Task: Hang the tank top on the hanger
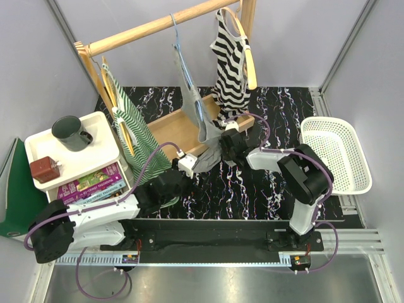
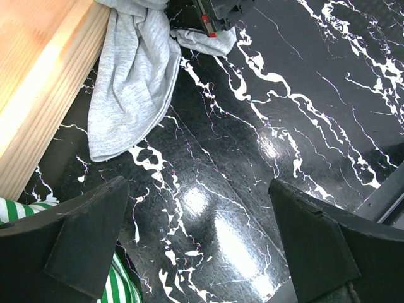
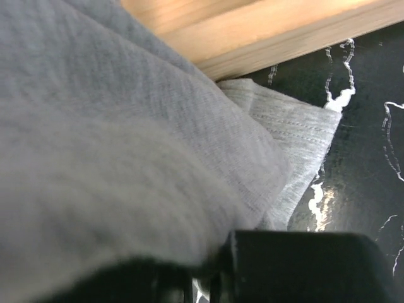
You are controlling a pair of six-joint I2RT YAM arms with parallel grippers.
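Observation:
My right gripper is holding the grey tank top's hem [image 1: 208,160], and the wooden base [image 1: 173,130] is clear behind it. The gripper goes on over the base and lets go there.
The grey tank top [image 1: 197,104] hangs from the light-blue wire hanger [image 1: 176,39] on the wooden rail; its lower part drapes over the rack's wooden base onto the black marble mat. My right gripper [image 1: 216,142] is shut on that lower hem; in the right wrist view grey knit [image 3: 126,126] fills the frame above the gripper [image 3: 214,259]. My left gripper [image 1: 194,161] is open and empty, low over the mat just left of the hem. In the left wrist view its gripper [image 2: 199,246] frames bare mat, with the grey top [image 2: 132,76] ahead.
A green-and-white striped top [image 1: 134,129] and a black-and-white striped top [image 1: 230,60] hang on wooden hangers either side. The rack's wooden base [image 1: 170,129] lies behind the grippers. A white basket [image 1: 338,151] stands at the right, and a white side table [image 1: 95,142] with a mug [image 1: 71,132] at the left.

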